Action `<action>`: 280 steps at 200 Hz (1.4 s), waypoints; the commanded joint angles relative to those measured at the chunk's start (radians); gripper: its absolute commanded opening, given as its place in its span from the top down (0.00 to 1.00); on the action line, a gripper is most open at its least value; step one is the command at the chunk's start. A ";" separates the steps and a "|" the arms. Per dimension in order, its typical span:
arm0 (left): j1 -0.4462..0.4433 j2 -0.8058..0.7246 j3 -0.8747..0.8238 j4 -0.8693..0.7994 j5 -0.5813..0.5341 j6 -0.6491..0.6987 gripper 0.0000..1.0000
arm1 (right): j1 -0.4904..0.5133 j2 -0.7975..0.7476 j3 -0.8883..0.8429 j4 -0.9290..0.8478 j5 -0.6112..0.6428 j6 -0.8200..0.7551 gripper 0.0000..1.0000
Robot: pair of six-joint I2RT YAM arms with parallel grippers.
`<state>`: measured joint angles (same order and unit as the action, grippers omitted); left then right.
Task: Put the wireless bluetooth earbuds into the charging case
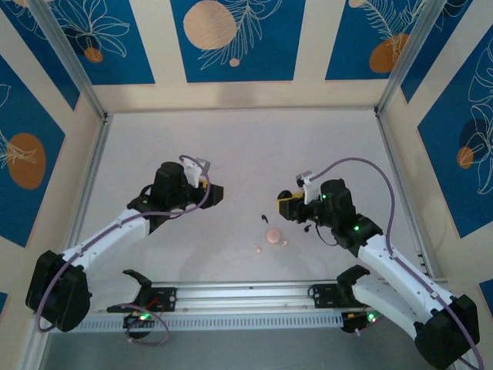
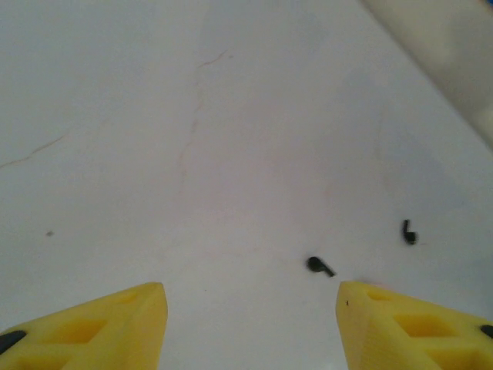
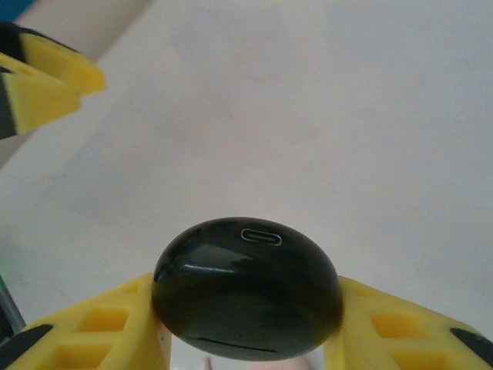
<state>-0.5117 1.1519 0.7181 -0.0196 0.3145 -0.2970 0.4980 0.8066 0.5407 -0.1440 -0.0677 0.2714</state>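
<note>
My right gripper is carrying the black charging case (image 1: pixel 284 196), which sticks out toward my open, empty left gripper (image 1: pixel 219 193), and should keep moving it there until my left gripper closes on it.
My right gripper (image 3: pixel 246 297) is shut on a glossy black oval charging case (image 3: pixel 246 289), lid closed and its charging port facing the camera. From above, that gripper (image 1: pixel 286 202) hovers right of the table's middle. Two tiny black stemmed earbuds (image 2: pixel 320 266) (image 2: pixel 408 231) lie on the white table ahead and to the right of my left gripper (image 2: pixel 250 297), which is open with nothing between its yellow fingers. One black earbud (image 1: pixel 264 218) lies between the two grippers. My left gripper (image 1: pixel 216 193) points right towards it.
A round pale pink case (image 1: pixel 273 235) sits on the table below the black earbud, with two small pink buds (image 1: pixel 259 249) (image 1: pixel 284 243) beside it. Metal frame rails (image 1: pixel 92 177) border the white table (image 1: pixel 246 146). The left gripper's fingers (image 3: pixel 46 77) show at the upper left of the right wrist view.
</note>
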 commanded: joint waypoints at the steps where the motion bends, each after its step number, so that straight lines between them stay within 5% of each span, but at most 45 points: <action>1: -0.012 -0.040 0.042 0.022 0.104 -0.033 0.41 | 0.031 0.004 0.002 0.161 -0.105 -0.156 0.64; 79: -0.022 -0.018 0.130 -0.010 0.203 -0.098 0.42 | 0.248 0.209 0.129 0.210 0.127 -0.478 0.65; 197: -0.048 0.107 0.187 -0.009 0.373 -0.135 0.45 | 0.297 0.436 0.277 0.265 0.132 -0.555 0.67; 242: -0.051 0.127 0.196 -0.035 0.374 -0.127 0.54 | 0.304 0.475 0.309 0.274 0.131 -0.567 0.67; 280: -0.050 0.133 0.201 -0.059 0.375 -0.108 0.75 | 0.313 0.493 0.324 0.279 0.135 -0.580 0.67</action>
<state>-0.5472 1.2732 0.8852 -0.0513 0.6533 -0.4210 0.7967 1.2873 0.8249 0.1013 0.0612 -0.2817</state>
